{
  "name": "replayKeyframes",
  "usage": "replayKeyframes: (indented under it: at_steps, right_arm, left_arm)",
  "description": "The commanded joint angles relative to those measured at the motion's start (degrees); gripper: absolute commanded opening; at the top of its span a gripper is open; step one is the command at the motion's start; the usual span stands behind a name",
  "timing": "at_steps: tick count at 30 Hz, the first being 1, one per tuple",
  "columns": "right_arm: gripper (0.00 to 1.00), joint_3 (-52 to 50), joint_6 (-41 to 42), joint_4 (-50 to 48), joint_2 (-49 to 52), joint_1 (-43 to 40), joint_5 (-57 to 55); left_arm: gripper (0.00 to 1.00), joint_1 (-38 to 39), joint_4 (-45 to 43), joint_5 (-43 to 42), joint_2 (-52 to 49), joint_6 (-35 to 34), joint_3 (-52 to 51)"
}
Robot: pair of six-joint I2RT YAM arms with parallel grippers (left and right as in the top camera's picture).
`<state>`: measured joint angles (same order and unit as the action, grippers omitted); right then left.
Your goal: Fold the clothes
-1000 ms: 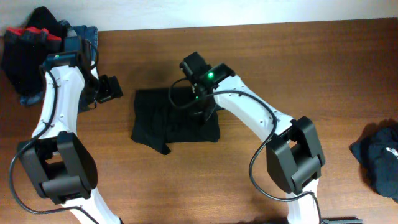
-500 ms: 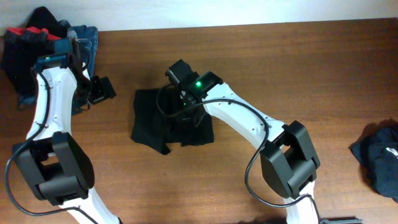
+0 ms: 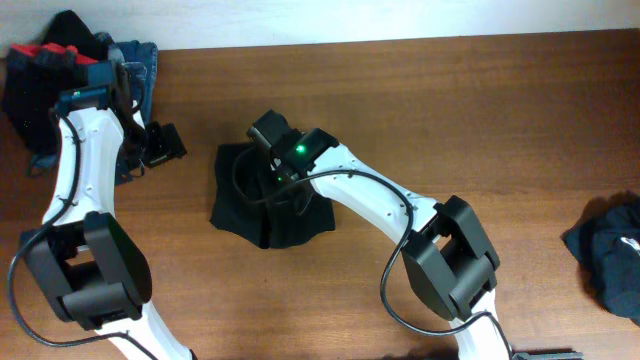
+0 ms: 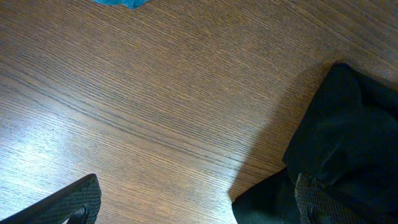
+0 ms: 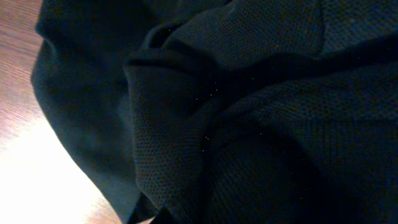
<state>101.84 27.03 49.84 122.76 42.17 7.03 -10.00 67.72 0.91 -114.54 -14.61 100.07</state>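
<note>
My right gripper is holding the black top's fold point(image 5: 166, 124) low above the black top's body point(image 3: 262, 222). I should keep pulling the fold inward until it lies there, then let go.
The clothes being handled are one black top point(image 3: 232, 195), lying bunched on the wooden table in the middle of the overhead view. My right gripper point(image 3: 283, 190) is raised above the table and shut on a fold of the fabric. In the right wrist view black cloth point(image 5: 249, 93) fills nearly the whole frame and hides the fingers. My left gripper point(image 3: 165, 145) hovers open just left of the top. In the left wrist view it point(image 4: 199, 208) holds nothing, with bare wood between the fingertips point(image 4: 79, 198) and the top's edge point(image 4: 339, 137) by the right finger.
A heap of dark clothes point(image 3: 55, 70) with blue jeans point(image 3: 138, 58) lies at the back left corner. Another dark garment point(image 3: 612, 250) sits at the table's right edge. The wall runs along the far edge.
My right gripper has travelled left across the top, dragging its right side over, so the garment is now narrower. The left gripper drew back a little to the left, then held still.
</note>
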Motion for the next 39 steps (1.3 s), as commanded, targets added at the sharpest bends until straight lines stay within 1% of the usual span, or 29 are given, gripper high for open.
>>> replayKeyframes:
  at_steps: [1, 6, 14, 17, 21, 31, 34, 36, 39]
  right_arm:
    - [0.04, 1.36, 1.53, -0.79, 0.35, 0.50, 2.27]
    - [0.04, 2.51, 1.57, 0.11, 0.31, 0.50, 2.25]
    - [0.04, 10.14, 0.66, 6.54, 0.31, 0.50, 2.47]
    - [0.04, 11.34, 0.39, 8.11, 0.31, 0.50, 3.15]
    - [0.04, 11.32, 0.42, 8.15, 0.35, 0.50, 5.68]
    - [0.04, 11.30, 0.50, 4.13, 0.48, 0.57, 5.66]
    - [0.09, 11.23, 0.50, 3.65, 0.63, 0.57, 5.64]
    - [0.18, 11.21, 0.50, 3.26, 1.11, 0.63, 5.68]
    - [0.19, 11.21, 0.50, 3.08, 2.21, 0.63, 5.73]
  left_arm:
    - [0.99, -0.26, 0.00, 0.59, 0.68, -0.59, 0.37]
    - [0.99, -0.28, 0.00, 0.59, 0.68, -0.59, 0.37]
    - [0.99, -0.28, 0.00, 0.59, 0.68, -0.59, 0.35]
    - [0.99, -0.28, 0.00, 0.59, 0.68, -0.59, 0.35]
    - [0.99, -0.28, -0.02, 0.59, 0.68, -0.59, 0.35]
    - [0.99, -0.28, 0.00, 0.59, 0.68, -0.59, 0.35]
    - [0.99, -0.28, 0.00, 0.59, 0.68, -0.59, 0.35]
    - [0.99, -0.28, 0.00, 0.59, 0.68, -0.59, 0.35]
    - [0.99, -0.28, 0.02, 0.59, 0.68, -0.59, 0.35]
